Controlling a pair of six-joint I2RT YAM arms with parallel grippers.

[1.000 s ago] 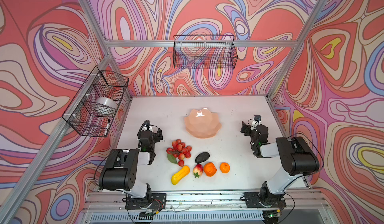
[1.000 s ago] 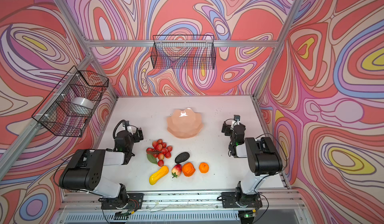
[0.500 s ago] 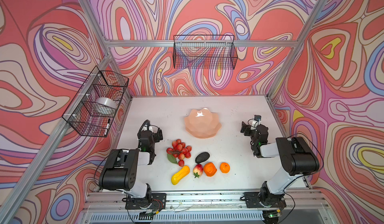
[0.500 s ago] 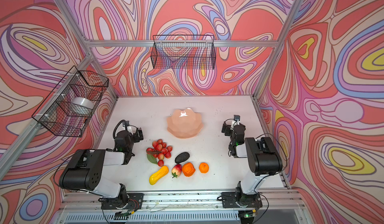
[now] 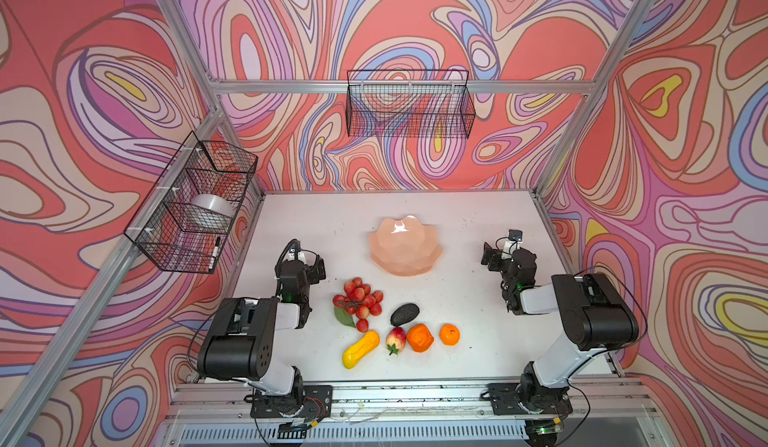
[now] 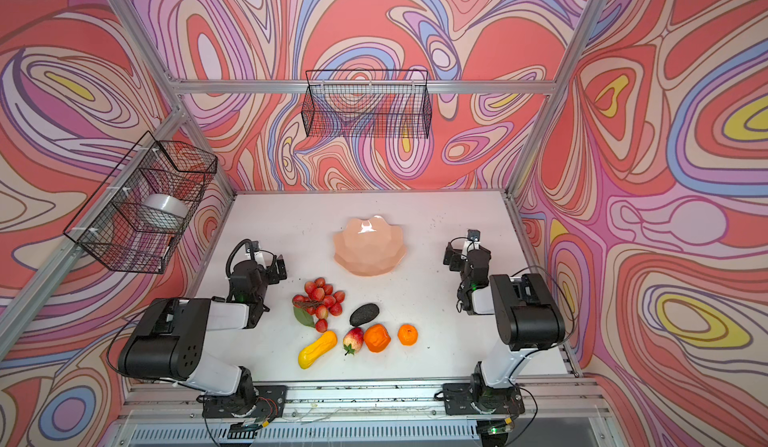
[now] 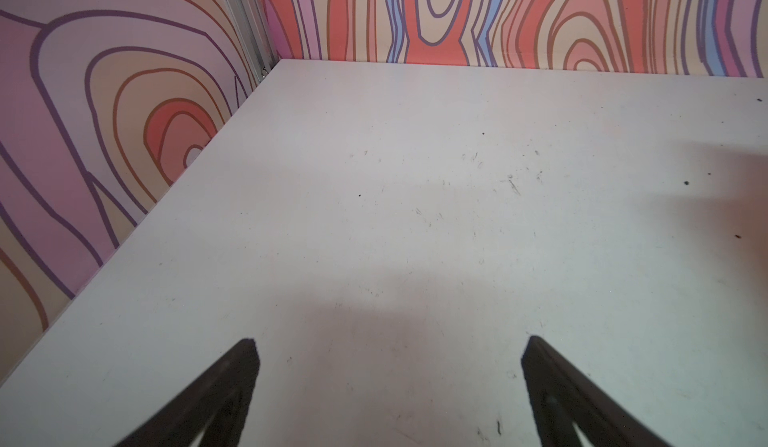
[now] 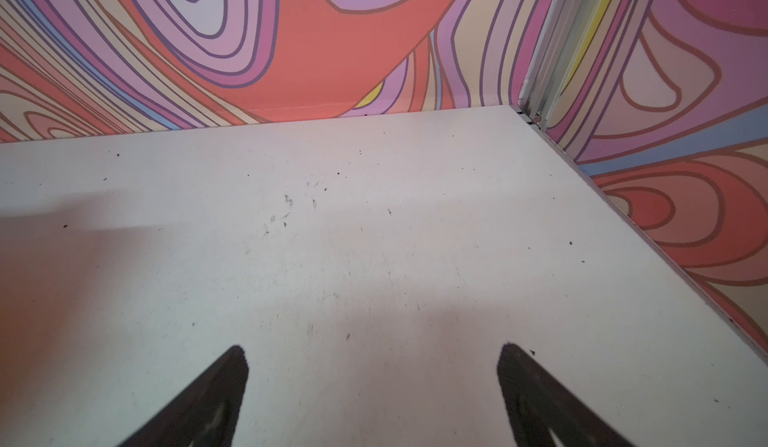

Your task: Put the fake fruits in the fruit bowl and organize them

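Note:
The yellow mango is near the table's front edge (image 5: 349, 377), behind the forward-pointing fingers of the robot's left gripper, so next the left gripper moves back and tips down over the mango (image 5: 360, 349).
The peach-pink fruit bowl (image 5: 405, 258) (image 6: 369, 258) stands empty at mid-table. In front of it lie the fake fruits: a red grape cluster (image 5: 359, 299) (image 6: 320, 299), a dark avocado (image 5: 404, 314), a yellow mango (image 5: 360, 348), a strawberry (image 5: 395, 339) and two oranges (image 5: 419, 337) (image 5: 449, 334). My left gripper (image 5: 311, 260) (image 7: 390, 345) rests low, left of the grapes, open and empty. My right gripper (image 5: 492, 258) (image 8: 372, 351) sits right of the bowl, also open over bare table. Neither wrist view shows any fruit or the bowl.
A black wire basket (image 5: 195, 208) on the left wall holds a clear round tub (image 5: 210, 212) and a marker. Another wire basket (image 5: 409, 108) hangs on the back wall. Patterned walls enclose the white table (image 5: 457, 216) on three sides.

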